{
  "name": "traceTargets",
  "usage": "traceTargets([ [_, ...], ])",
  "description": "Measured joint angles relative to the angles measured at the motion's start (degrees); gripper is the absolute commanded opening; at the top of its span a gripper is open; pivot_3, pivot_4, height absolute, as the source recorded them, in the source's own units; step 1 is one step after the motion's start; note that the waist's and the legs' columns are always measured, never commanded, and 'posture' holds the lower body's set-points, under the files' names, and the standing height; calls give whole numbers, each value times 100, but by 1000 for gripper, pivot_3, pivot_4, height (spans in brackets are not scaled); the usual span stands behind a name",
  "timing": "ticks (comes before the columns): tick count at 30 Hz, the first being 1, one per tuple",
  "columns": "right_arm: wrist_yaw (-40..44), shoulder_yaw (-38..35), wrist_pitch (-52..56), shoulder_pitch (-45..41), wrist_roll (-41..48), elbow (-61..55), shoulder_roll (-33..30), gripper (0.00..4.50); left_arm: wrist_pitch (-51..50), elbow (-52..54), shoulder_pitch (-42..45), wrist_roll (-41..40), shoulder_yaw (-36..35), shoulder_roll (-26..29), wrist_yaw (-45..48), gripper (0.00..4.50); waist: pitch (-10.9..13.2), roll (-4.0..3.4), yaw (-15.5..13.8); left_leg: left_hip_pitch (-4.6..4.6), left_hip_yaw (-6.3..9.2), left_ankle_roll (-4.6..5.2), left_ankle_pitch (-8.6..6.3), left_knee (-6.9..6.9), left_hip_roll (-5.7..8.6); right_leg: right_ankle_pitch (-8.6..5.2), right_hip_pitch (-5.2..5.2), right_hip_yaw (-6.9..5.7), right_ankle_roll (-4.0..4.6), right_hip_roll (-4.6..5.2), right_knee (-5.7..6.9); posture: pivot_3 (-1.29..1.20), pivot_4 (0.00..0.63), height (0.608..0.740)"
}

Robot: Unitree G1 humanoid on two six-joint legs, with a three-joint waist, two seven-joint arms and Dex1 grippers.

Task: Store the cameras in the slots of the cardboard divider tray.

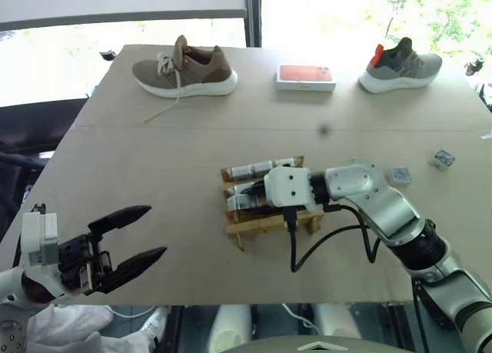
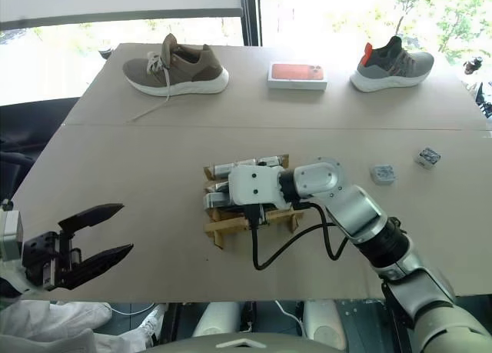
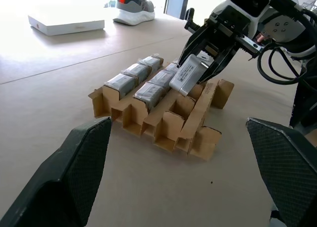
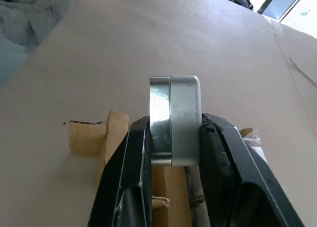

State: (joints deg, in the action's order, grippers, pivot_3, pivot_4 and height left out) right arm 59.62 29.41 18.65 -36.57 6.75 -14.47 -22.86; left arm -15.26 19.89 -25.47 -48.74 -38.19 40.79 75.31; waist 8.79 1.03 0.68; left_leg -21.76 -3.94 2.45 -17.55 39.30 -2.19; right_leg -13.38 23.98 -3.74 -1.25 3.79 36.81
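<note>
My right gripper should keep lowering the camera until it rests inside the empty end slot of the tray's front row, as the camera is lined up with that slot.
The cardboard divider tray sits at mid-table, with several silver-grey cameras lying in its back slots. My right gripper is shut on another camera, held tilted just above the tray's front row; whether it touches the cardboard I cannot tell. Two loose cameras lie on the table to the right of the tray. My left gripper hovers near the table's front left edge, well away from the tray, open, nothing between its fingers.
Along the far edge lie a brown shoe, a flat orange-topped box and a grey shoe. A black cable loops from my right wrist over the table in front of the tray.
</note>
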Motion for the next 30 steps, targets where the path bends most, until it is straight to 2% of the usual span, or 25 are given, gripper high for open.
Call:
traceTargets([
  [13, 266, 297, -211, 127, -362, 410, -140, 776, -66, -36, -14, -24, 1, 109, 221, 4500, 0, 0, 7, 1, 0, 0, 0, -1, 0, -1, 1, -1, 2, -2, 0, 0, 150, 740],
  [23, 480, 367, -396, -28, -518, 806, -25, 776, 106, -543, -23, 252, -3, 533, 926, 4500, 1, -3, 5, 1, -2, 0, 0, -1, -1, -2, 1, -1, 3, -6, 0, 0, 150, 740],
  [25, 531, 365, -351, -57, -501, 811, -25, 1786, 138, -627, -11, 273, -5, 588, 1019, 4500, 1, -2, 6, 1, -1, 0, 0, -1, -1, -2, 1, -1, 2, -5, -1, 0, 150, 740],
  [27, 600, 346, -221, -63, -399, 805, 9, 2529, 168, -710, 7, 319, -5, 610, 1085, 4500, 1, -2, 8, 0, -1, 0, 0, -1, -1, -1, 2, -1, 2, -5, -1, 0, 150, 740],
  [28, 612, 315, -134, -62, -324, 759, 16, 3195, 169, -725, 30, 355, -5, 618, 1111, 4500, 2, -3, 8, 0, -1, 0, 0, -2, -2, -1, 2, -1, 1, -4, -1, 0, 150, 740],
  [29, 602, 288, -115, -61, -293, 728, 20, 3402, 169, -727, 43, 357, -5, 621, 1121, 4500, 2, -3, 7, -1, -1, 0, 0, -2, -2, -1, 2, -1, 1, -4, -1, 0, 150, 740],
  [30, 502, 140, -24, -16, -193, 599, 51, 3830, 166, -727, 69, 357, -3, 628, 1127, 4500, 3, -4, 5, -2, 1, 0, 0, -1, -2, 0, 2, -2, 1, -1, -1, 0, 150, 740],
])
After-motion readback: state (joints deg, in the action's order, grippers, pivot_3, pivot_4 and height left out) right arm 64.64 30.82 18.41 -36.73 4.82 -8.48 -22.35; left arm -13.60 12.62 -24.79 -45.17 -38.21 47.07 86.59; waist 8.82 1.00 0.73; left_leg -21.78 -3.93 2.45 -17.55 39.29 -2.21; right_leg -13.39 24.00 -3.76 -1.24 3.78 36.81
